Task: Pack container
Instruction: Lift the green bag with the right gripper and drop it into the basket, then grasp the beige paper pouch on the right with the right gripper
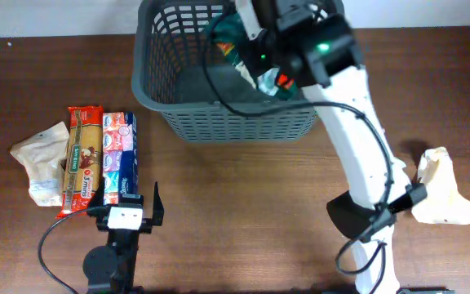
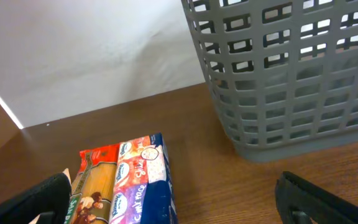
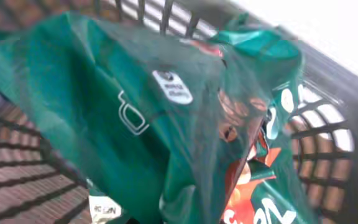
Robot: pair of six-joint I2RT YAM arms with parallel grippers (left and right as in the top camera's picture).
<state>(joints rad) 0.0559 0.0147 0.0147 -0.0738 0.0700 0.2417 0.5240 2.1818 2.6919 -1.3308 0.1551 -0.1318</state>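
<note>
I should keep moving the green snack packet [image 1: 228,31] down a little further with my right gripper, as it hangs inside the basket's sides, and then let go so that it drops to the basket's bottom [image 1: 210,84].
The dark grey lattice basket [image 1: 235,126] stands at the back centre of the table; it also shows in the left wrist view [image 2: 278,81] and the right wrist view [image 3: 328,143]. My right gripper [image 1: 261,72] is above the basket's right half, shut on a green snack packet [image 1: 233,41]. The packet fills the right wrist view [image 3: 135,106] and hides the fingers. My left gripper [image 1: 126,202] is open and empty near the front edge, just in front of a tissue pack [image 2: 142,180].
On the left lie a cream paper bag [image 1: 43,159], a red pasta packet [image 1: 84,159] and the blue-and-pink tissue pack [image 1: 119,155], side by side. Another cream bag [image 1: 443,188] lies at the far right, beside the right arm.
</note>
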